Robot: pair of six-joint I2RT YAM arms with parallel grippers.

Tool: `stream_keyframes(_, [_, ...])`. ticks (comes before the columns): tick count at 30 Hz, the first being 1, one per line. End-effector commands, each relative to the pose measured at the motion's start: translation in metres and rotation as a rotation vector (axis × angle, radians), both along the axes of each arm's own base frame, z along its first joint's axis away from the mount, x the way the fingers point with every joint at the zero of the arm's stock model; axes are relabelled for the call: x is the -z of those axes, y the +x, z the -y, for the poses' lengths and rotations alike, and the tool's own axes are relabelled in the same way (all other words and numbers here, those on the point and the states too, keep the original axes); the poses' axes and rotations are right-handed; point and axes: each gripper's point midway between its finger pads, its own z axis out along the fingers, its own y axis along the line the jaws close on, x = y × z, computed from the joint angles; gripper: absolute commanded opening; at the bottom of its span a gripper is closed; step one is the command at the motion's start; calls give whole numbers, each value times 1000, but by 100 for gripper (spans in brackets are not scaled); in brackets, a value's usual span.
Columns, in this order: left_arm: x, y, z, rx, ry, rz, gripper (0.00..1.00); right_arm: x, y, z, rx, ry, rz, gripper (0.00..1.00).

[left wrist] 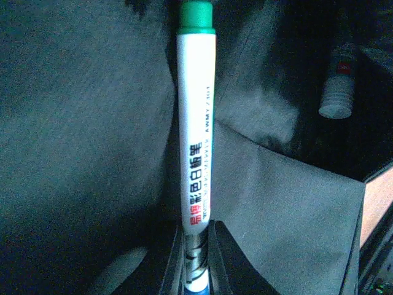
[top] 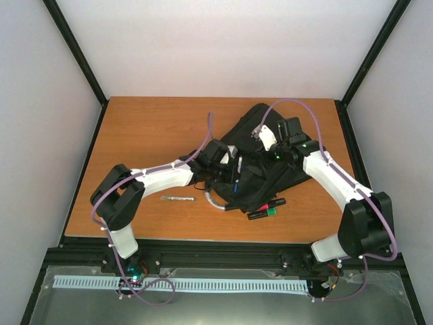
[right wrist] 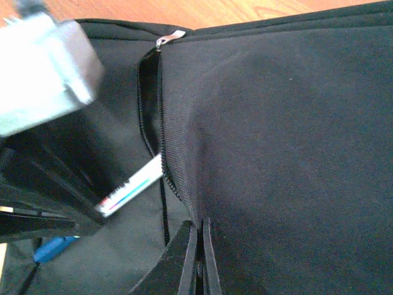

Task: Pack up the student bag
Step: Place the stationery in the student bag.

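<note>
The white marker's blue end (top: 235, 185) pokes out of the bag's opening. My left gripper needs to release the marker, shut behind that blue end (right wrist: 39, 254) and push it in.
The student bag (top: 267, 139), a black fabric backpack, lies at the centre right of the table. My left gripper (left wrist: 196, 230) is shut on a white marker with a blue cap and a green tail end, which points into the bag's dark opening (left wrist: 80, 123). In the top view this gripper (top: 231, 170) sits at the bag's near left side. My right gripper (right wrist: 199, 230) is shut on the bag's fabric edge (right wrist: 184, 166) beside the zipper and holds the flap up. The held marker (right wrist: 132, 184) shows through that gap. Another marker (left wrist: 339, 86) lies inside the bag.
A thin white pen (top: 177, 198) lies on the wooden table (top: 149, 135) left of the bag. A red-capped marker (top: 270, 204) and a green-capped marker (top: 262, 214) lie by the bag's near edge. The grey loop handle (top: 213, 201) sticks out toward me. The zipper pull (right wrist: 169, 38) rests at the far end.
</note>
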Motion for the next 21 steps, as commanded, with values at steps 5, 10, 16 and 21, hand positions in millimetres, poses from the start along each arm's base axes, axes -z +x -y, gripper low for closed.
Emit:
stream_keyframes(5, [-18,15,50,144,-172,20,1,-22,-2,-8,-60,51,76,3])
stream_keyframes(10, [-35,27,66,179,-196,52,13,-17,-3,-9,-66,54,59,3])
stream_keyframes(16, [-39,25,54,130,-140,32,40,-13,-2,-9,-67,52,51,3])
stream_keyframes(21, [-51,3,36,117,-148,35,40,-14,-3,-10,-70,57,48,3])
